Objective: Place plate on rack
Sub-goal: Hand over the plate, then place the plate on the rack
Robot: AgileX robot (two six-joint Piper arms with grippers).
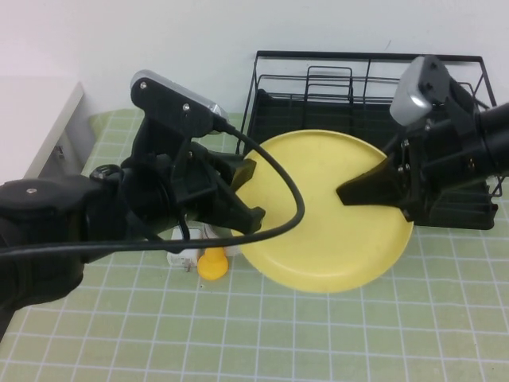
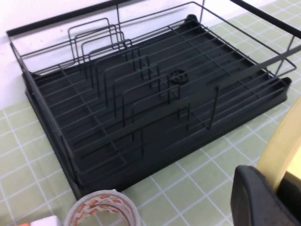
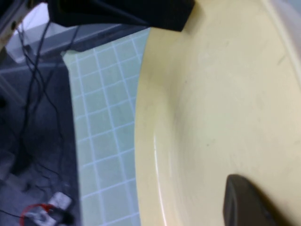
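Observation:
The plate's opposite rims (image 1: 248, 191) are held by both grippers, so next my left gripper lets go and moves back before my right gripper lifts the plate into the rack (image 1: 329, 91).
The pale-yellow plate (image 1: 318, 215) is held off the table just in front of the black wire rack (image 1: 366, 87), overlapping its front edge. My left gripper (image 1: 245, 193) is shut on the plate's left rim; in the left wrist view the rim (image 2: 282, 146) runs between its fingers (image 2: 258, 197). My right gripper (image 1: 354, 193) is shut on the plate's right side, with one finger (image 3: 244, 197) lying on the plate's upper face (image 3: 225, 94); the other finger is hidden under the plate. The rack (image 2: 155, 103) holds nothing.
A small yellow rubber duck (image 1: 211, 264) and a tape roll (image 2: 103, 209) sit on the green checked mat under my left arm. A white box (image 1: 40, 127) stands at the far left. A white wall runs behind the rack.

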